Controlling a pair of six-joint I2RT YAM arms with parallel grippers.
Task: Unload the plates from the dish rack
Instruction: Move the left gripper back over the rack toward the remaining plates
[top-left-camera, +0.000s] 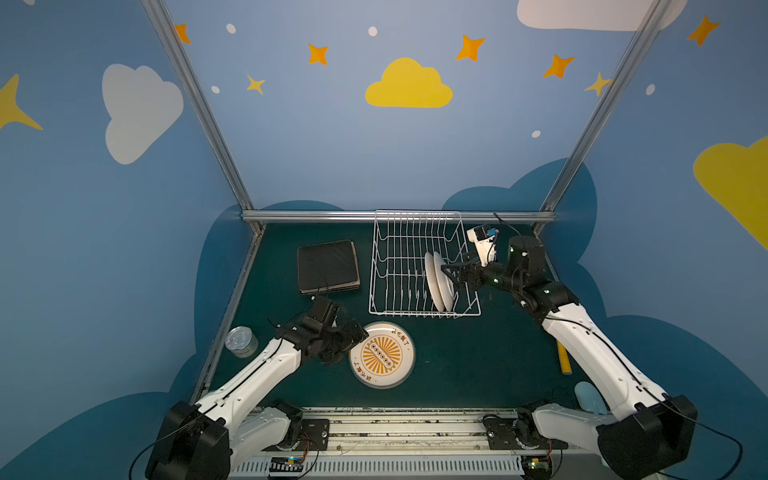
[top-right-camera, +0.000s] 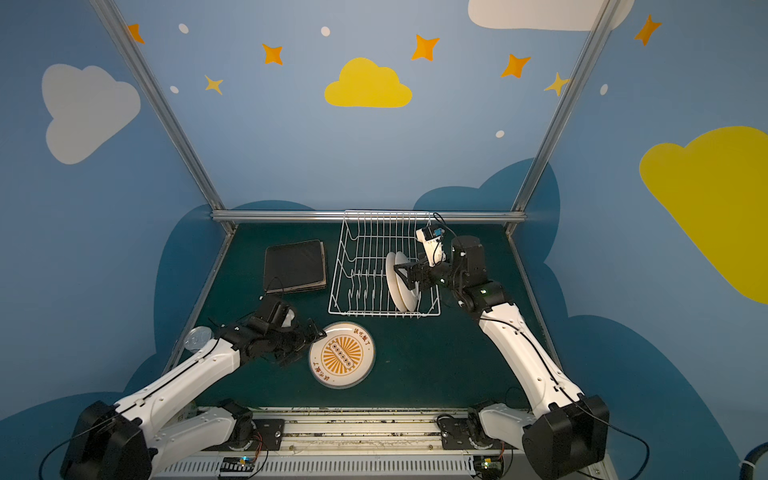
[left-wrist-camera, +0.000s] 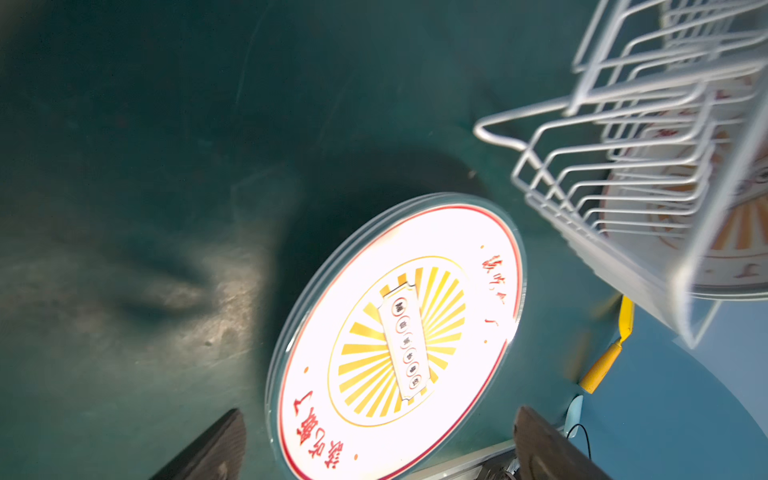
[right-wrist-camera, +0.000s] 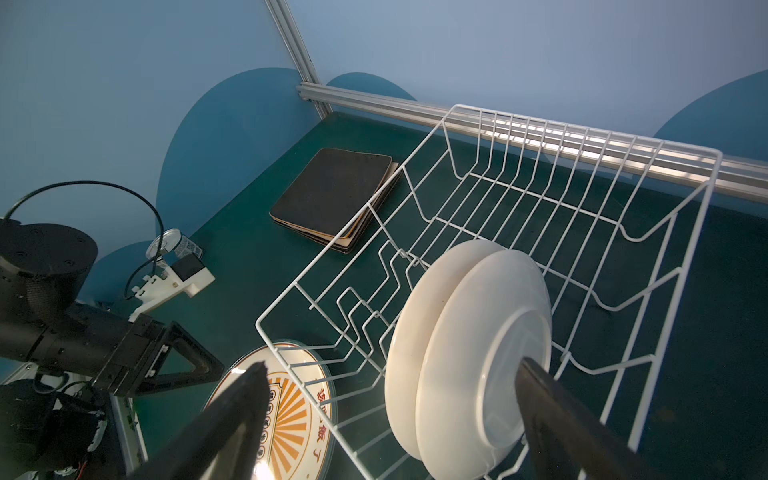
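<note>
My left gripper is still beside the plate on the table, and the rack has empty slots (top-left-camera: 404, 277) before the inner cream plate and a gap behind it, so my gripper should keep going to that plate's edge (top-left-camera: 429, 257) and close there.
The white wire dish rack (top-left-camera: 399, 266) (top-right-camera: 365, 266) (right-wrist-camera: 540, 199) stands at the back of the green table. Two round cream plates (top-left-camera: 438, 284) (top-right-camera: 397, 286) (right-wrist-camera: 469, 353) stand on edge at its right end. My right gripper (top-left-camera: 451, 275) (top-right-camera: 402, 276) (right-wrist-camera: 390, 368) hovers open just right of them, its jaws wide apart. A round plate with an orange sunburst (top-left-camera: 382, 354) (top-right-camera: 341, 354) (left-wrist-camera: 399, 332) lies flat in front of the rack. My left gripper (top-left-camera: 353, 345) (top-right-camera: 309, 345) (left-wrist-camera: 380, 415) is open at its left rim, holding nothing. Square black-backed plates (top-left-camera: 328, 266) (top-right-camera: 295, 266) (right-wrist-camera: 332, 195) are stacked left of the rack.
A small clear jar (top-left-camera: 240, 340) (top-right-camera: 198, 337) (right-wrist-camera: 170, 245) stands by the left edge of the table. A yellow spatula handle (top-left-camera: 564, 361) (left-wrist-camera: 602, 365) and a pale blue spatula (top-left-camera: 590, 401) lie under my right arm. An aluminium rail (top-left-camera: 399, 216) runs behind the rack.
</note>
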